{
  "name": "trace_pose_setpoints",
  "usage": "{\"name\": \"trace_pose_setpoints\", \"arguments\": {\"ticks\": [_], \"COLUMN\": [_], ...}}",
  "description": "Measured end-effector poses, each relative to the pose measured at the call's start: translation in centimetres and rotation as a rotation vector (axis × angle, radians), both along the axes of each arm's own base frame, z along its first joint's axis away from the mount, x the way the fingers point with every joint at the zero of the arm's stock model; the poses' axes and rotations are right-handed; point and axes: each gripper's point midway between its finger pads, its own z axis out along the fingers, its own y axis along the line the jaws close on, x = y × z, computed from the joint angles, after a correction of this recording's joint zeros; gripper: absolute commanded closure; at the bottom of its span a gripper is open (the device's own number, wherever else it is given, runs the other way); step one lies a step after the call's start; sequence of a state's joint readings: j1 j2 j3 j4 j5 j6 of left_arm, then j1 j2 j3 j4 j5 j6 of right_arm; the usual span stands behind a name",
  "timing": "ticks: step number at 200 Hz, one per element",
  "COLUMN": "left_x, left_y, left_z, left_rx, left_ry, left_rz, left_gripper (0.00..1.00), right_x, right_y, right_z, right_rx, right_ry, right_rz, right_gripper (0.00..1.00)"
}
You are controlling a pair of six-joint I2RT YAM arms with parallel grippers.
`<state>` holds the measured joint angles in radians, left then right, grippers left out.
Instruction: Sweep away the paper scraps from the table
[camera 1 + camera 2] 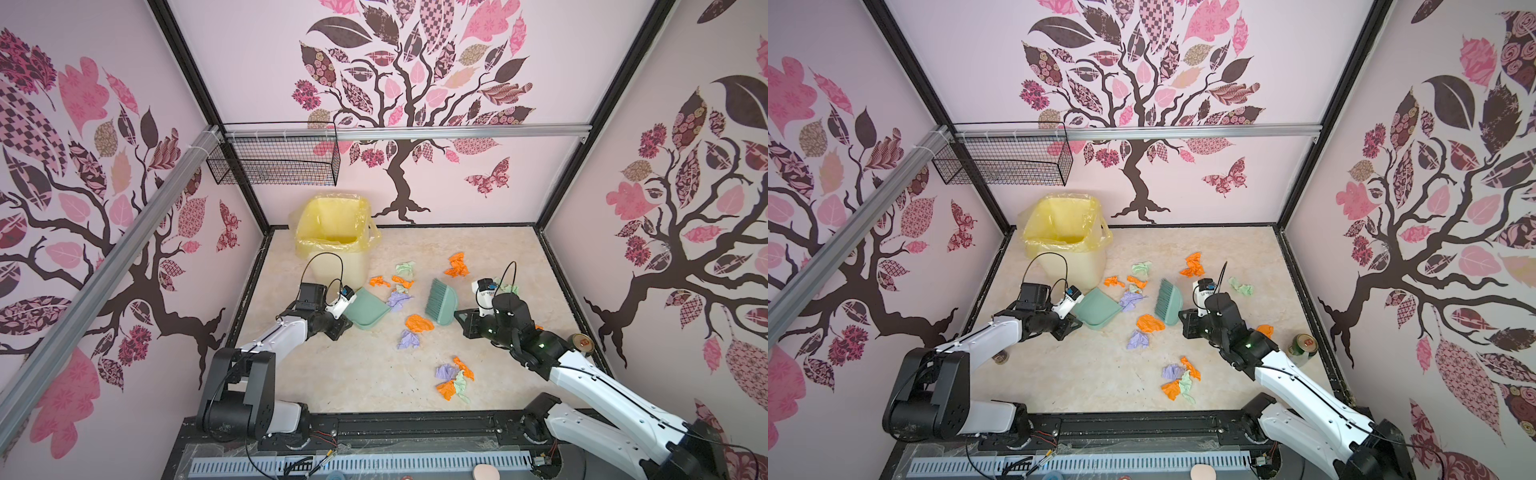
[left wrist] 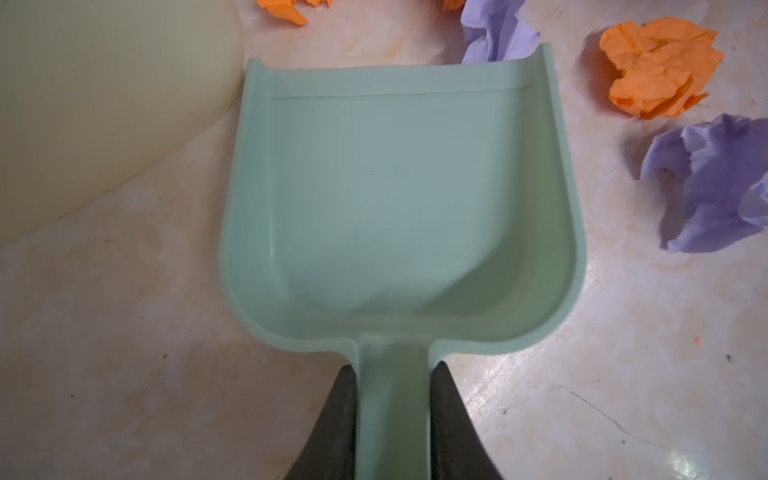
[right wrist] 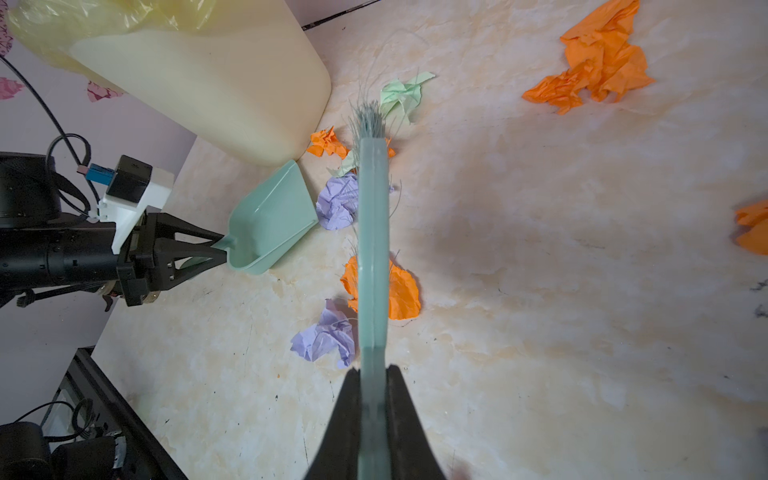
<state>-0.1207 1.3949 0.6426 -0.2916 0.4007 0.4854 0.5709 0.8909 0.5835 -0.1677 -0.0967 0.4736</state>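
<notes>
I should use my left gripper to take the teal dustpan's handle nearer the handle's end and pull the dustpan toward the front, because it is crowding the bin and the lilac scrap.
My left gripper is shut on the handle of the teal dustpan, which lies on the table beside the bin. A lilac scrap touches the pan's front lip. My right gripper is shut on the handle of the teal brush, just right of that scrap. An orange scrap lies under the brush, with another lilac scrap beside it. More paper scraps lie nearer the front, and orange ones farther back.
A cream bin with a yellow liner stands at the back left, close behind the dustpan. A green can lies by the right edge near my right arm. A wire basket hangs on the back wall. Walls close three sides.
</notes>
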Motion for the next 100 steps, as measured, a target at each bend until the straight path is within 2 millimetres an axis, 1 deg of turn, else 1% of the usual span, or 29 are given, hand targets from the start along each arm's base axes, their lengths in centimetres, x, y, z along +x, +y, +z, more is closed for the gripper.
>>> {"name": "trace_pose_setpoints", "arguments": {"ticks": [30, 50, 72, 100], "left_x": [0.1, 0.0, -0.1, -0.2], "left_y": [0.1, 0.1, 0.3, 0.7], "left_z": [0.2, 0.2, 0.2, 0.3], "left_rx": [-0.004, -0.002, 0.0, 0.006], "left_ry": [-0.017, -0.024, -0.031, -0.042], "left_rz": [0.012, 0.015, 0.026, 0.059], "left_gripper": [0.61, 0.53, 0.48, 0.45], "right_x": [-0.3, -0.3, -0.2, -0.1], "right_y": [-0.2, -0.2, -0.1, -0.1], "right_z": [-0.9, -0.9, -0.8, -0.7], "right_rx": [-0.011, -0.01, -0.005, -0.003], "right_ry": [0.017, 0.016, 0.01, 0.006], "right_rz": [-0.001, 0.0, -0.001, -0.001], "right_gripper": [1.0, 1.0, 1.0, 1.0]}}
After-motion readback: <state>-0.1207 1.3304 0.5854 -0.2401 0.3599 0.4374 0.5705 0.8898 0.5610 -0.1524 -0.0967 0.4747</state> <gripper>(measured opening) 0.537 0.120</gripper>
